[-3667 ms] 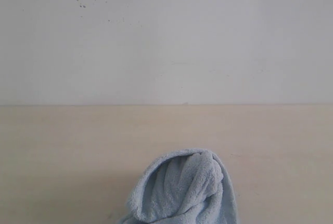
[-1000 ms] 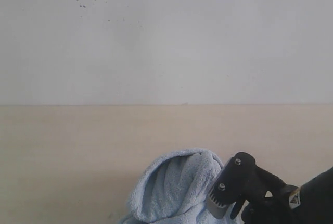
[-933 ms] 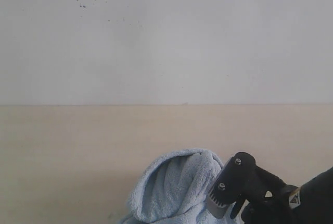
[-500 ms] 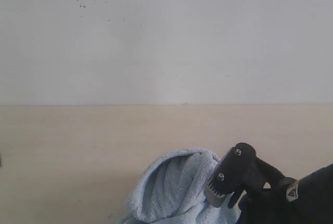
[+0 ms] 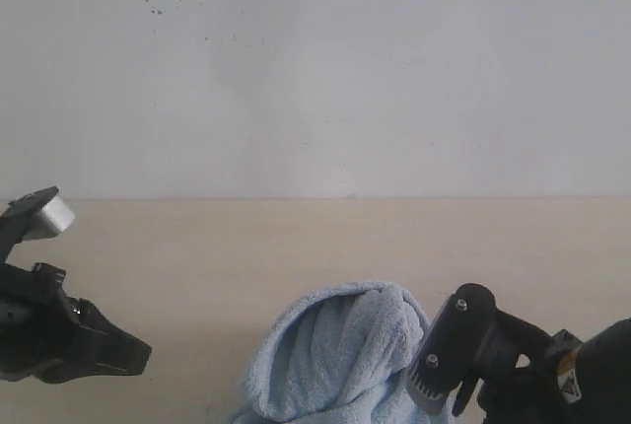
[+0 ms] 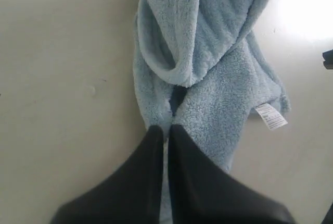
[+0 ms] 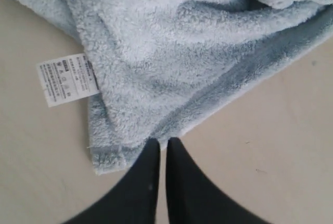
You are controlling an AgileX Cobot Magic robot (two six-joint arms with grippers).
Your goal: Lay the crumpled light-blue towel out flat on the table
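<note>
The light-blue towel (image 5: 340, 355) will stretch out into a long drape when I lift and pull, because the tagged corner (image 7: 110, 153) lies clear of the folds.
The light-blue towel (image 5: 335, 360) lies crumpled in a hooded heap at the near middle of the beige table (image 5: 197, 247). In the left wrist view the towel (image 6: 208, 62) is twisted lengthwise, its white tag (image 6: 270, 116) at one side. My left gripper (image 6: 167, 129) is shut and hovers over the towel's lower fold with nothing between its fingers. In the right wrist view my right gripper (image 7: 162, 143) is shut, its tips just at the hemmed edge of the towel (image 7: 171, 52), near the tag (image 7: 67, 78). Table shows through the slit between its fingers.
My left arm (image 5: 59, 335) stands over the table's left side, well away from the heap. The right arm (image 5: 473, 355) hangs close against the towel's right flank. A white speckled wall (image 5: 315, 69) rises behind the table's far edge.
The left arm has come into view at the left. The right arm, absent 3.7 s ago, has shifted slightly down and to the right beside the towel. The towel has kept its shape.
</note>
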